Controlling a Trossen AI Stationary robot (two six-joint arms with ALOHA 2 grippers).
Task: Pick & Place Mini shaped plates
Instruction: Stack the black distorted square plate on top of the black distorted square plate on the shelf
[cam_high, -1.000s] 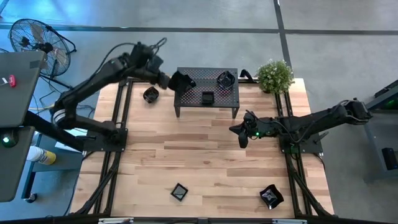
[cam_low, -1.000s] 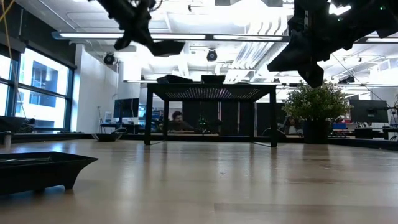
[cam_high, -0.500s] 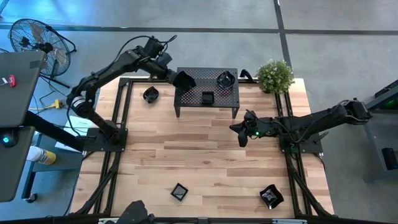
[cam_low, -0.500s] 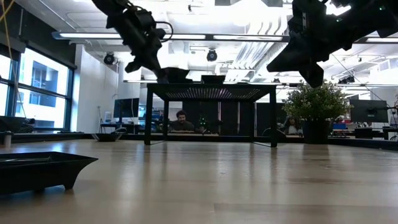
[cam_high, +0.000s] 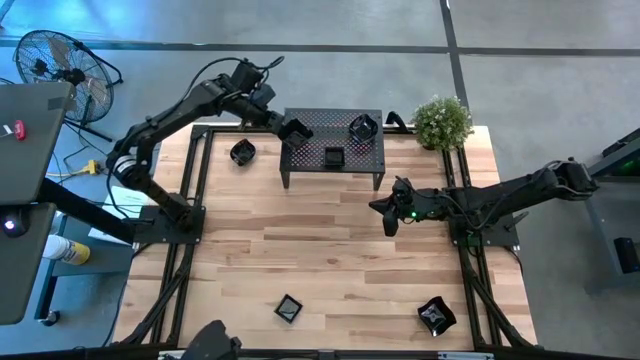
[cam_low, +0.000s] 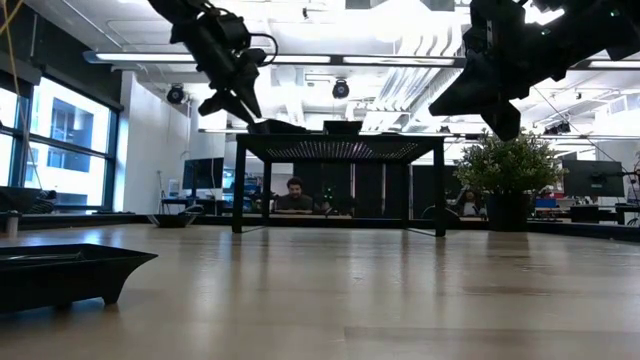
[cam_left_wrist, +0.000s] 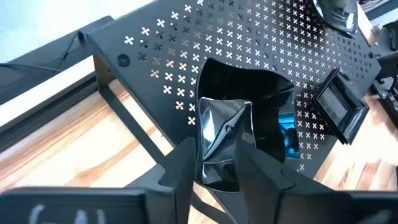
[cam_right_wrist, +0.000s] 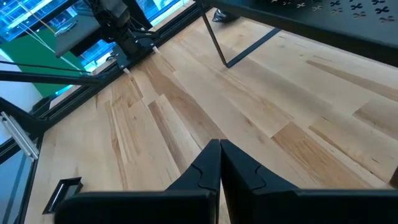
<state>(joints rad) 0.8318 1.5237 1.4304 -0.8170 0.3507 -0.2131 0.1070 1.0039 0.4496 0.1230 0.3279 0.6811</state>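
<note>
The plate at the table's near corner (cam_high: 437, 316) is far away from my left gripper, so next my right gripper moves it to the open wood before the rack (cam_high: 293, 226) for my left gripper.
A black perforated rack (cam_high: 312, 148) stands at the table's far middle. On its left end lies a glossy black mini plate (cam_left_wrist: 242, 102), also seen in the high view (cam_high: 299, 130). My left gripper (cam_left_wrist: 217, 149) is open, its fingers on either side of that plate's near end. Two more plates rest on the rack top, a square one (cam_high: 333, 157) and a round one (cam_high: 362, 127). Three others lie on the table (cam_high: 242, 152) (cam_high: 289, 308) (cam_high: 435, 316). My right gripper (cam_high: 389, 222) hangs shut over the table's right middle, holding nothing. My left gripper comes slanting down from the table's left, its open fingers (cam_left_wrist: 186, 165) flanking the plate's near end (cam_left_wrist: 217, 168). Whether they still touch it I cannot tell. The plate lies flat on the rack top.
A potted plant (cam_high: 443, 122) stands at the far right corner beside the rack. The wooden tabletop (cam_high: 330, 260) between the rack and the near plates is bare. A fan (cam_high: 55, 65) stands off the table at the far left.
My left gripper has carried the plate down and toward the table's right, onto the rack's left end. It has then opened, and the plate now rests on the rack top.
</note>
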